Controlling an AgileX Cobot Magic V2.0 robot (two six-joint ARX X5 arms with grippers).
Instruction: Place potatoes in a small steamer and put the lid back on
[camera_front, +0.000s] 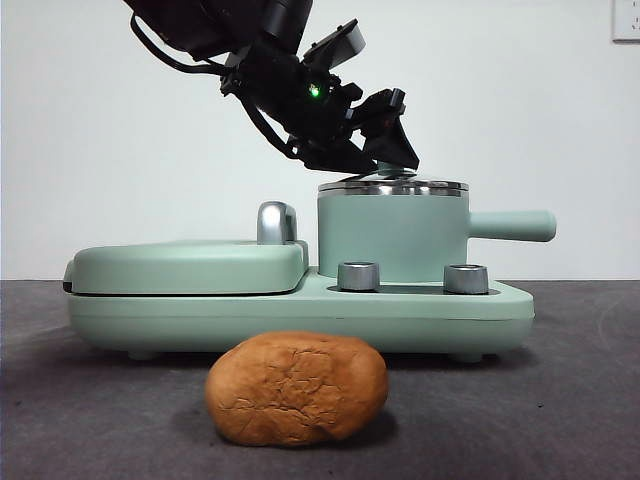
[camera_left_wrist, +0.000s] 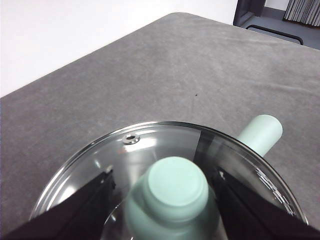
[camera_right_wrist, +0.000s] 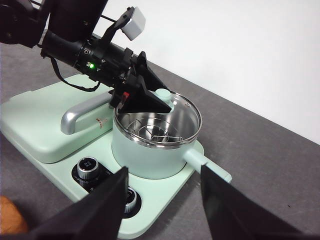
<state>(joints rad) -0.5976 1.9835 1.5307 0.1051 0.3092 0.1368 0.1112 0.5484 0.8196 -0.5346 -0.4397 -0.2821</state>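
I expect the potato (camera_front: 296, 388) to sit fully below the small steamer's rim when I lower it in, because the steel rack (camera_right_wrist: 161, 136) lies deep inside the steamer.
The potato (camera_front: 297, 388), orange-brown with cracked skin, lies on the grey table in front of the appliance; one edge shows (camera_right_wrist: 9, 215) in the right wrist view. The small steamer (camera_front: 390, 235) (camera_right_wrist: 145, 160) stands on the base with the glass lid (camera_front: 392, 186) (camera_left_wrist: 150, 140) (camera_right_wrist: 186, 107) resting on its rim. My left gripper (camera_front: 385, 150) (camera_left_wrist: 162, 177) (camera_right_wrist: 145, 97) reaches down from the upper left, jaws open on either side of the green knob (camera_left_wrist: 172, 192). My right gripper (camera_right_wrist: 162, 180) hangs open and empty in front of the appliance.
A flat green griddle cover (camera_front: 185, 265) with a chrome handle (camera_front: 275, 222) lies beside the pot. Two chrome dials (camera_front: 358, 276) (camera_front: 465, 278) sit on the base (camera_front: 300, 310). The pot's side handle (camera_front: 515, 225) (camera_left_wrist: 260, 132) sticks out. A steel rack (camera_right_wrist: 150, 131) lies inside the pot.
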